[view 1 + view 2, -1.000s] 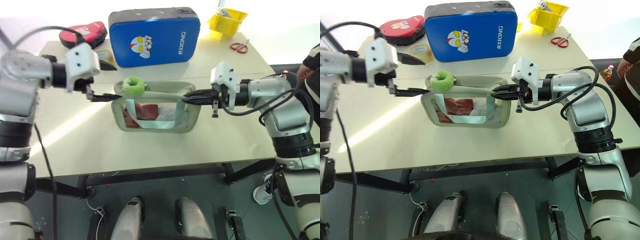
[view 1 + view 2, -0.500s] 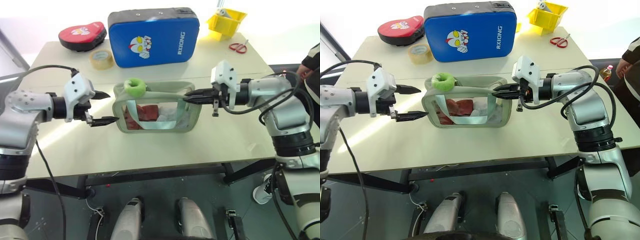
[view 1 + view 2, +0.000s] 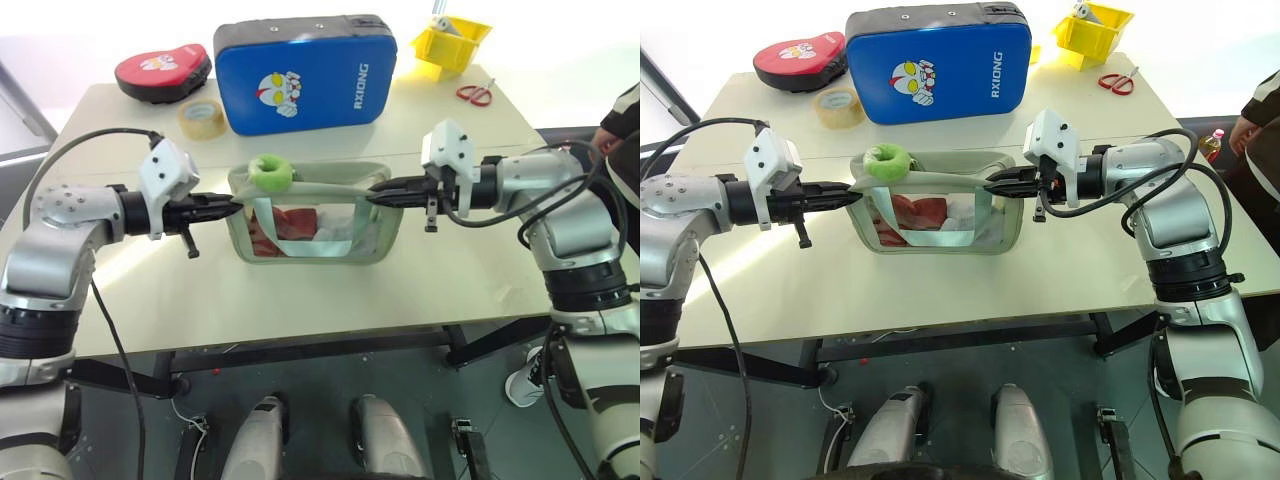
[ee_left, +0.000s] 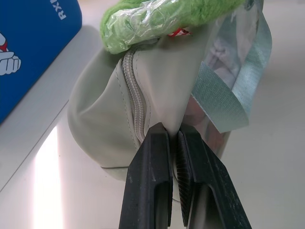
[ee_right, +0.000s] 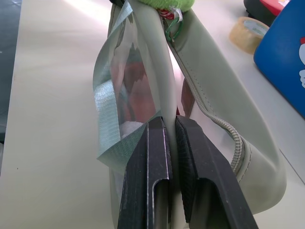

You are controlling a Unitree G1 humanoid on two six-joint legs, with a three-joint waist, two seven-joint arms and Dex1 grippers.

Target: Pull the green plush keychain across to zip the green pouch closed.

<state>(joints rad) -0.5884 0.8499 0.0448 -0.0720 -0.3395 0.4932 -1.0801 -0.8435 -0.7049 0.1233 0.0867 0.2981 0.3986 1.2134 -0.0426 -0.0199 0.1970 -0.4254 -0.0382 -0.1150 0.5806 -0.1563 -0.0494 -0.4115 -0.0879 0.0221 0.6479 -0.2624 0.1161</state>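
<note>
Next, my right gripper opens and takes the keychain (image 3: 270, 173) while my left gripper stays clamped, because my right gripper is holding the green pouch's end (image 3: 363, 192) away from the green plush keychain.
The green pouch (image 3: 388, 232) stands on the table with red and white contents behind its clear window. The green plush keychain (image 3: 268, 172) sits on top at the pouch's left end, fuzzy and lime-green (image 4: 162, 19). My left gripper (image 3: 228, 206) is shut on the fabric of the pouch's left end, just beside the zipper (image 4: 134, 98). From the other side my right gripper (image 3: 378, 197) is shut on the fabric of the right end (image 5: 169, 125). Both grippers point toward each other, with the pouch between them.
Behind the pouch stands a blue pad with a cartoon face (image 3: 305, 72). A red pad (image 3: 163, 70) and a tape roll (image 3: 202, 118) lie back left. A yellow bin (image 3: 455, 42) and red scissors (image 3: 478, 94) are back right. A person (image 3: 625, 130) is at the right edge.
My left gripper was open and higher, left of the pouch. It has come down, moved in and shut on the pouch's left end. The right gripper kept still.
</note>
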